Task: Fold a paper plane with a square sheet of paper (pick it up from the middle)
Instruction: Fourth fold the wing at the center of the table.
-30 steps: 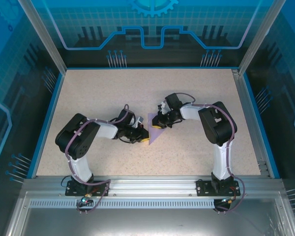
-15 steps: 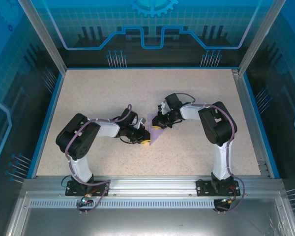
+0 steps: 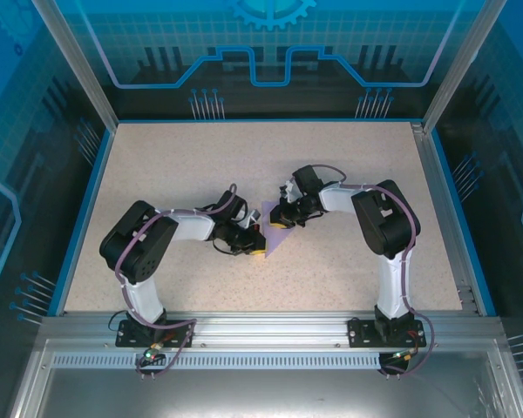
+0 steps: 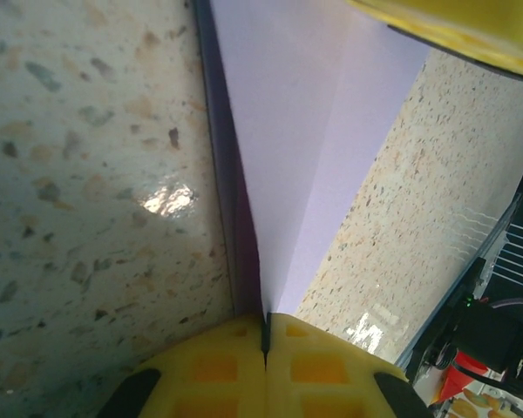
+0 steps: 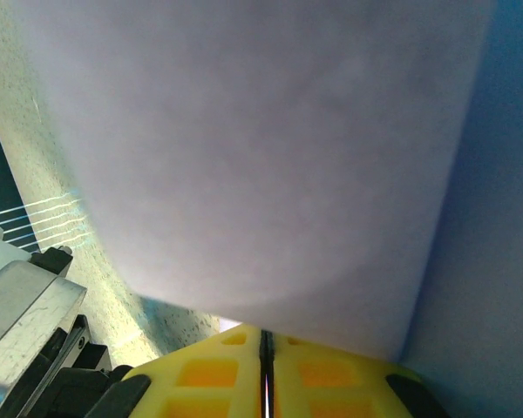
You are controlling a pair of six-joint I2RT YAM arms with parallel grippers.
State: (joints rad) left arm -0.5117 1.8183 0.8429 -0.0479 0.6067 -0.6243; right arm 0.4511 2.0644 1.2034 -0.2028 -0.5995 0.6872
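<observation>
My left gripper should move back toward the paper's wider part (image 4: pixel 283 148) and press the fold flat, because it is at the paper's narrow tip while the paper's folded edge (image 4: pixel 231 148) is gaping farther up.
The square sheet of paper (image 3: pixel 270 233) is pale lavender and folded into a narrow triangle, the paper plane shape, lying mid-table between both arms. In the left wrist view the paper (image 4: pixel 305 131) narrows to a creased edge that runs into my left gripper (image 4: pixel 266 320), whose yellow fingers are shut on it. My left gripper (image 3: pixel 255 245) holds the near end, and my right gripper (image 3: pixel 279 220) is at the far end. Seen from the right wrist, the paper (image 5: pixel 261 148) spreads just above my right gripper (image 5: pixel 264 338), which is open just a crack.
The speckled beige table (image 3: pixel 200 165) has a blue rim (image 3: pixel 85 209) and metal posts at its sides. The right gripper's yellow finger (image 4: pixel 453 26) shows at the top of the left wrist view. Both arms reach in low toward the centre.
The left wrist has shifted slightly to the right along the paper's near end. The right arm and the paper have barely moved.
</observation>
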